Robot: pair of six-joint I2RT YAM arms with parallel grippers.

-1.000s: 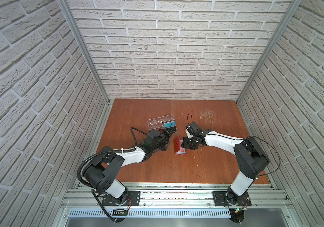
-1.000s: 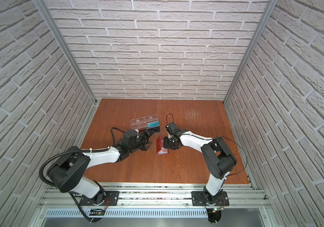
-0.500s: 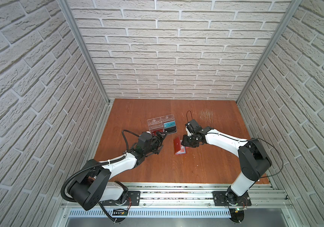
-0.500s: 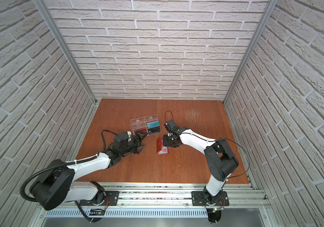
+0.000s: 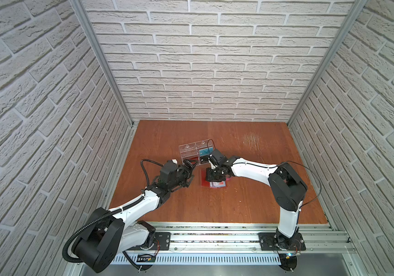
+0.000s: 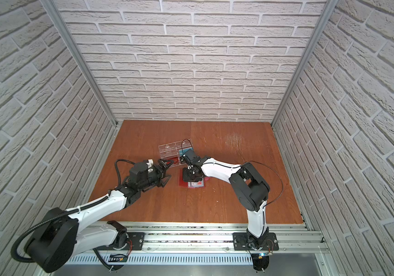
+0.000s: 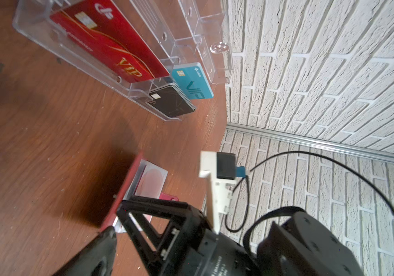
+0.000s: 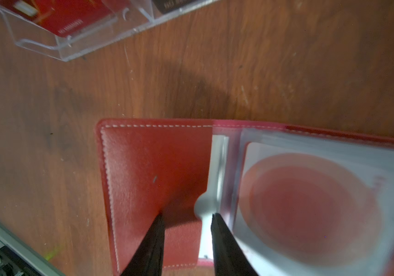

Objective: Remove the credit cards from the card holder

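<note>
The red cover (image 7: 123, 191) slopes up under my right gripper. My left gripper should come in over the cover so that my right gripper is free for the clear sleeves (image 5: 218, 184).
The red card holder (image 5: 204, 180) (image 6: 182, 181) lies open on the wooden table, its red cover (image 8: 155, 179) on one side and clear sleeves on the other. The top sleeve holds a white card with red circles (image 8: 306, 203) (image 7: 151, 181). My right gripper (image 8: 187, 215) (image 5: 215, 175) points down onto the holder. Its jaws are slightly apart, one tip on the cover and one at the sleeves' inner edge. My left gripper (image 5: 192, 170) (image 6: 168, 170) hovers wide open and empty left of the holder. A teal VIP card (image 7: 192, 81) stands in the acrylic rack.
The clear acrylic rack (image 5: 191, 149) (image 7: 215, 47) stands just behind both grippers, also holding a red VIP card (image 7: 110, 45) and a black card (image 7: 172, 100). Brick walls enclose the table on three sides. A metal rail (image 5: 215, 229) runs along the front edge.
My left arm has drawn back from the holder toward the left and its jaws opened fully. The right gripper has shifted over the holder, whose cover now lies spread wider.
</note>
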